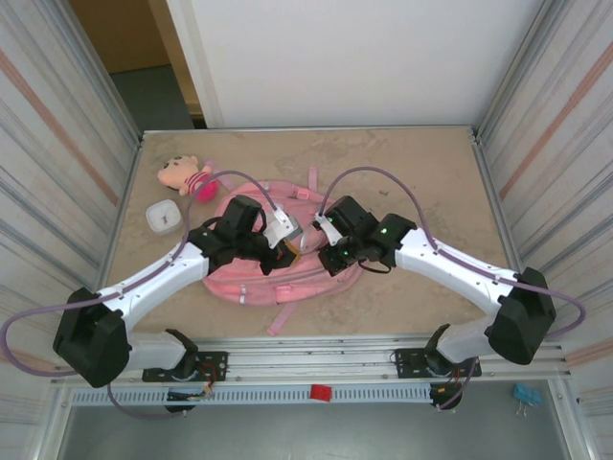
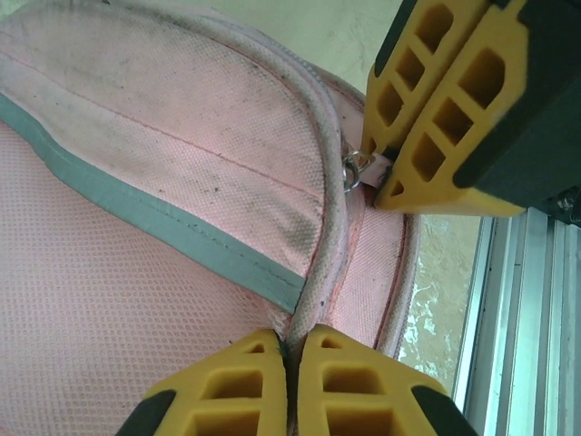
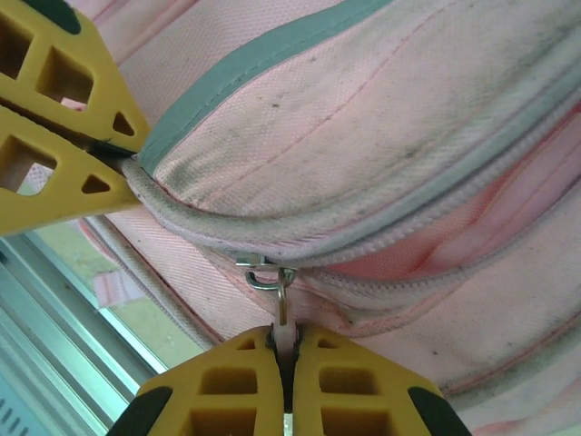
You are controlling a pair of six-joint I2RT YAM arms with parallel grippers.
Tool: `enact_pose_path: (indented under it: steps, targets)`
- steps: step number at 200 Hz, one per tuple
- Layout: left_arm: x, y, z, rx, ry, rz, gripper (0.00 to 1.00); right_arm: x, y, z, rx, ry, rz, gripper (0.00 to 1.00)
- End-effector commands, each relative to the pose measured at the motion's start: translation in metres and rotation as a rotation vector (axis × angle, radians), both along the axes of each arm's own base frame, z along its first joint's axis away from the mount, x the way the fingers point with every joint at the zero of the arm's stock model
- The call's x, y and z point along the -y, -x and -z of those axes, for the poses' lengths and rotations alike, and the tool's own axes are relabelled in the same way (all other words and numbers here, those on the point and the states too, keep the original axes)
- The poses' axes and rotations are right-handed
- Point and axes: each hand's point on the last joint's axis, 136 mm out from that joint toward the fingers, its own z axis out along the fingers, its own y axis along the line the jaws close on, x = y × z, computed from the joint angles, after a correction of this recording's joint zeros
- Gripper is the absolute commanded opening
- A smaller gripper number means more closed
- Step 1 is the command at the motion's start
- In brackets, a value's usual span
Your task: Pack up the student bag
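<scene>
I should take the bag's opposite end [image 1: 222,279] with my left gripper and turn the bag before I unzip it further, because the slider [image 3: 268,272] is at the zipper's bend beside my left gripper.
The pink student bag [image 1: 287,273] lies flat in the middle of the table, under both grippers. My left gripper [image 1: 285,233] [image 2: 292,350] is shut on the bag's grey piped seam [image 2: 320,245]; it also appears at the upper left of the right wrist view [image 3: 123,154]. My right gripper [image 1: 324,235] [image 3: 284,341] is shut on the white pull tab of a metal zipper slider [image 3: 268,272], and shows at the upper right of the left wrist view [image 2: 386,173]. To the right of the slider the zipper gapes a little, with pink lining [image 3: 436,245] inside.
A small pink-and-tan plush doll [image 1: 184,176] lies at the back left, and a white square container [image 1: 163,217] sits just in front of it. Metal frame walls stand on both sides. A loose pink strap [image 1: 284,316] trails toward the front rail.
</scene>
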Motion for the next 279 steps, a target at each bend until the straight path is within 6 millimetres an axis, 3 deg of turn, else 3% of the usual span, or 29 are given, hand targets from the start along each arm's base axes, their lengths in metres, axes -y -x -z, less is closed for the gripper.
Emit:
enact_pose_path:
  steps: [1,28,69,77,106,130,148,167,190,205,234,279]
  targets:
    - [-0.012,0.003,-0.006,0.022,-0.017,-0.019,0.00,0.036,-0.016,-0.002,0.009,0.017,0.121,0.00]
    - [-0.019,0.009,0.002,0.034,-0.053,-0.009,0.00,0.056,-0.026,0.000,-0.014,0.010,0.174,0.00]
    - [-0.025,0.014,0.005,0.046,-0.068,-0.009,0.01,0.047,-0.030,0.000,-0.033,-0.041,0.156,0.00]
    - [-0.025,0.012,0.003,0.032,-0.061,-0.035,0.06,0.045,-0.029,0.000,-0.039,-0.050,0.153,0.00]
    - [-0.031,0.003,-0.013,-0.085,0.022,-0.267,0.45,0.040,-0.025,-0.001,-0.042,-0.072,0.156,0.00]
    - [-0.072,-0.007,-0.016,-0.194,0.059,-0.663,0.63,0.040,-0.022,0.000,-0.049,-0.099,0.168,0.00]
    - [-0.110,0.001,-0.007,-0.294,0.066,-0.940,0.71,0.038,-0.020,-0.001,-0.054,-0.119,0.177,0.00]
    - [-0.139,0.022,0.011,-0.420,0.054,-1.140,0.76,0.036,-0.017,-0.001,-0.057,-0.126,0.175,0.00]
    - [-0.148,0.042,0.037,-0.554,0.065,-1.236,0.79,0.033,-0.012,0.003,-0.064,-0.119,0.164,0.00]
    - [-0.146,0.044,0.055,-0.592,0.096,-1.257,0.79,0.031,-0.010,0.005,-0.065,-0.118,0.163,0.00]
    - [-0.138,0.024,0.071,-0.582,0.198,-1.275,0.76,0.025,-0.002,0.008,-0.070,-0.109,0.154,0.00]
    - [-0.129,-0.034,0.064,-0.558,0.248,-1.263,0.75,0.007,0.020,0.010,-0.054,-0.085,0.139,0.00]
